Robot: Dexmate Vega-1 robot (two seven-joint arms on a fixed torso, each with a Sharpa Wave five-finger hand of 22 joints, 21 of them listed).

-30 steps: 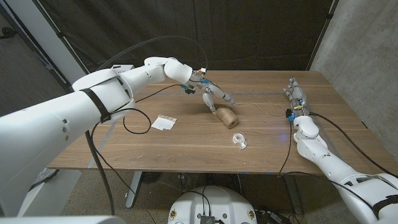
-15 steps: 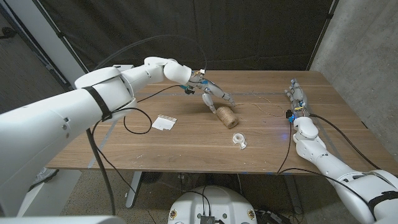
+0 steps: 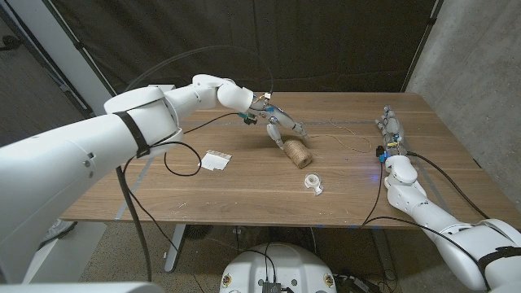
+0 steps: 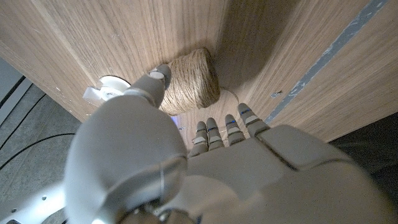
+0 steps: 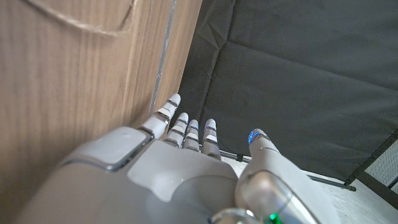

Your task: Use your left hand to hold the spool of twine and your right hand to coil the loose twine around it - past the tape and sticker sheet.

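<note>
I see a slack piece of the twine trailing across the wood. The loose twine should come along and hang below the spool of twine (image 3: pixel 296 153) when I lift it.
The spool of twine (image 3: pixel 298 152) lies on its side at the table's middle, and its loose twine (image 3: pixel 346 138) trails right toward my right hand. My left hand (image 3: pixel 277 124) hovers just behind the spool's left end, fingers apart and holding nothing. In the left wrist view its thumb (image 4: pixel 158 78) reaches the side of the spool (image 4: pixel 189 81), while the other fingers (image 4: pixel 227 124) stay clear of it. My right hand (image 3: pixel 389 130) stands near the table's right edge with straight fingers (image 5: pixel 186 134), empty, a strand of twine (image 5: pixel 93 22) off to one side.
A white tape roll (image 3: pixel 313 182) sits in front of the spool, toward the near edge. A white sticker sheet (image 3: pixel 216 160) lies left of the spool. A black cable (image 3: pixel 175 155) loops over the table's left part. The wooden table (image 3: pixel 244 191) ends close behind my right hand.
My left arm has eased slightly right, its hand staying over the spool. My right hand has drifted a little toward the right edge. The spool, tape and sheet have not moved.
</note>
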